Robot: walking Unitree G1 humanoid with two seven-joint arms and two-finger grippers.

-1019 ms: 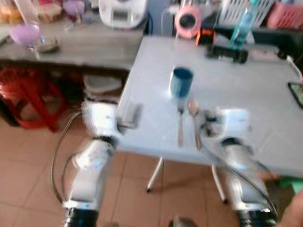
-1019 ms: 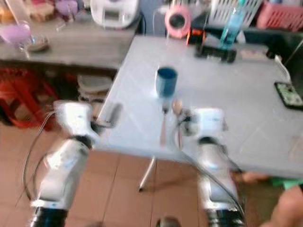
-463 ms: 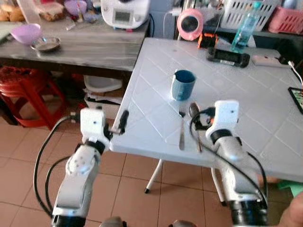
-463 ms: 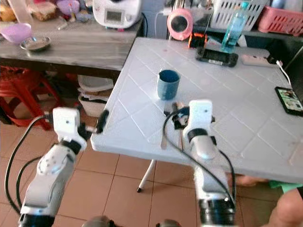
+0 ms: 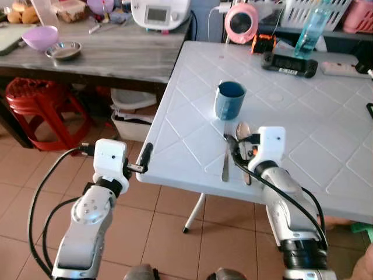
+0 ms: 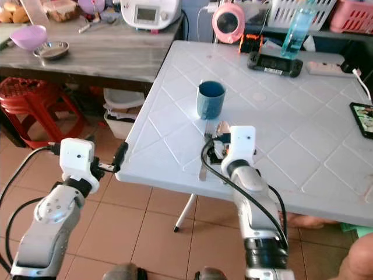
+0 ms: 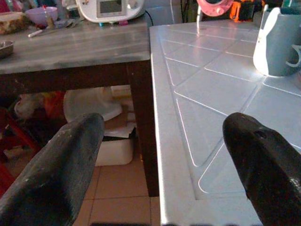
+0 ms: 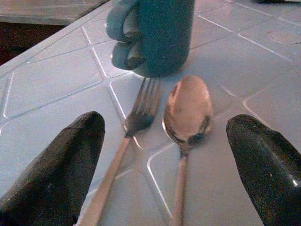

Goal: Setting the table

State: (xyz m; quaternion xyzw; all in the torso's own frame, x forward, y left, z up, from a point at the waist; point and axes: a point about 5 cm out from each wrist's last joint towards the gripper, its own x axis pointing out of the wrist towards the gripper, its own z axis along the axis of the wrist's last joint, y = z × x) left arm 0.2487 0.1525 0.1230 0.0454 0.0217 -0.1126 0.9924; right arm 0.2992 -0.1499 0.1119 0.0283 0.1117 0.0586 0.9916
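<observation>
My gripper will lift the fork up alone and leave the spoon behind, because a gap runs between the two.
A blue mug stands on the white plastic table. Just in front of it lie a fork and a spoon side by side, handles toward me. My right gripper hovers low over them, open. In the right wrist view its fingertips straddle the fork and spoon, with the mug just beyond. My left gripper is open at the table's left front edge with nothing between its fingers.
A grey wooden table to the left holds a purple bowl, a metal dish and a white appliance. A red stool stands beneath it. A pink round device, bottle and black gadget sit at the white table's far side.
The picture has sharpened and shifted as the camera moved. Both grippers hold about the same places by the table. Mug, fork and spoon have not moved.
</observation>
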